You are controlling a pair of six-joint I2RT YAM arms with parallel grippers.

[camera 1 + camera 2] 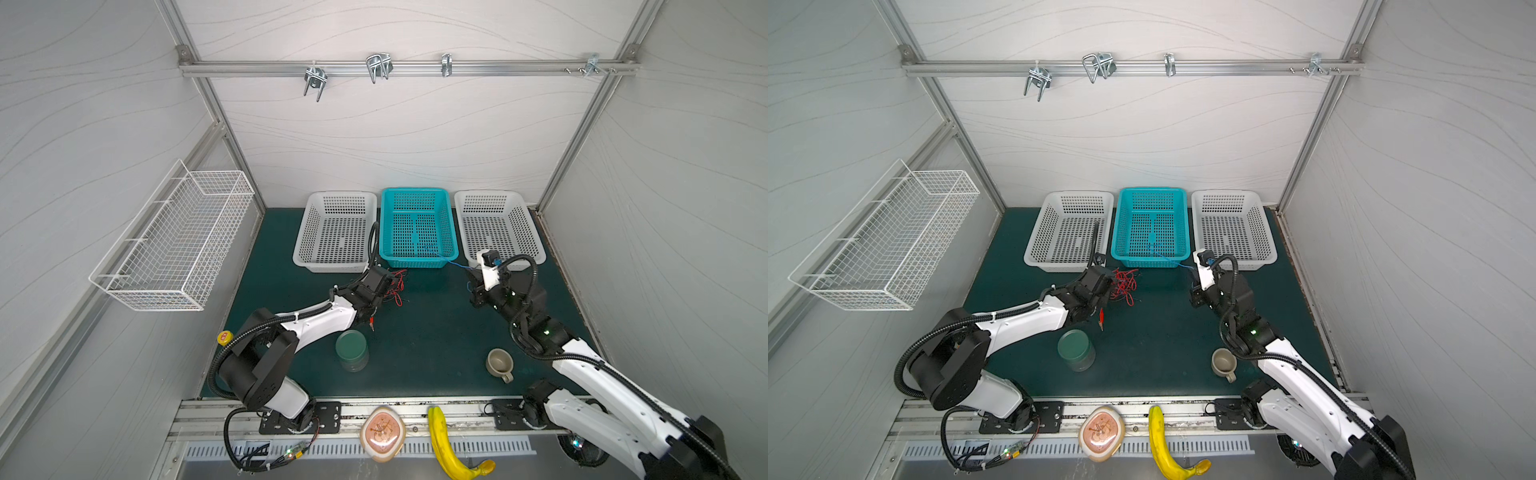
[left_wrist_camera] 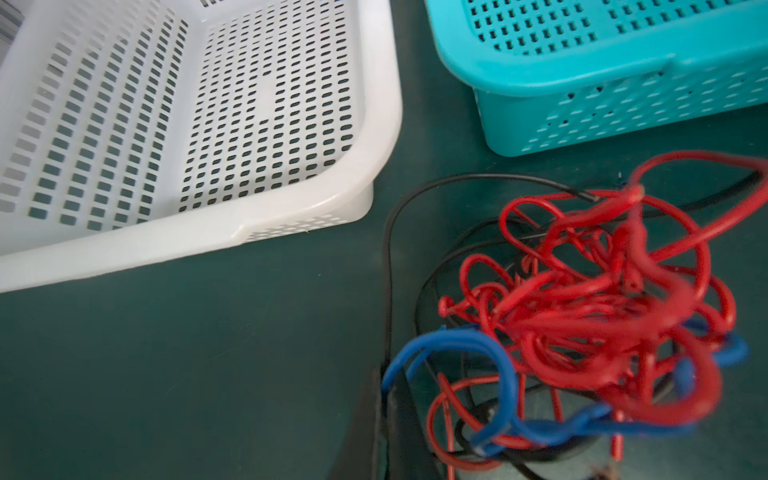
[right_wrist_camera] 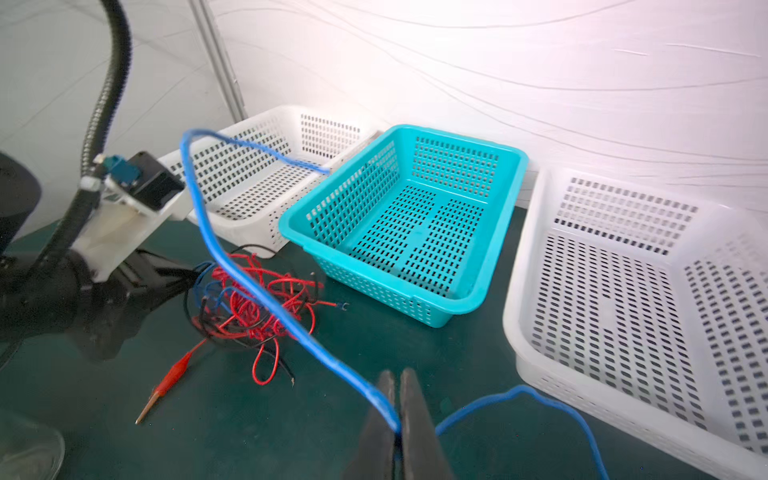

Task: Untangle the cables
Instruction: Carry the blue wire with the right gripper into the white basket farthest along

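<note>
My right gripper should go on moving to the white basket (image 1: 497,225) nearest it and release the cable inside, since the blue cable's end (image 3: 323,169) is free of the knot.
The cables are a knot of thin red, blue and black wires (image 1: 395,286) (image 1: 1124,286) (image 2: 582,316) (image 3: 253,307) on the green mat in front of the teal basket (image 1: 419,261). My left gripper (image 1: 380,289) (image 1: 1105,286) (image 2: 386,415) is at the knot's left edge, shut on its strands. A red alligator clip (image 1: 371,322) (image 3: 174,370) trails beside that arm. My right gripper (image 1: 473,289) (image 1: 1194,291) (image 3: 397,415) is shut on one blue cable (image 3: 208,232), which arcs from the jaws through the air toward the teal basket (image 3: 328,168).
White perforated baskets (image 1: 332,266) (image 1: 536,232) flank the teal one at the back wall. A green lidded jar (image 1: 352,349) and a beige mug (image 1: 500,363) stand on the mat nearer the front. A banana (image 1: 440,440) lies on the front rail.
</note>
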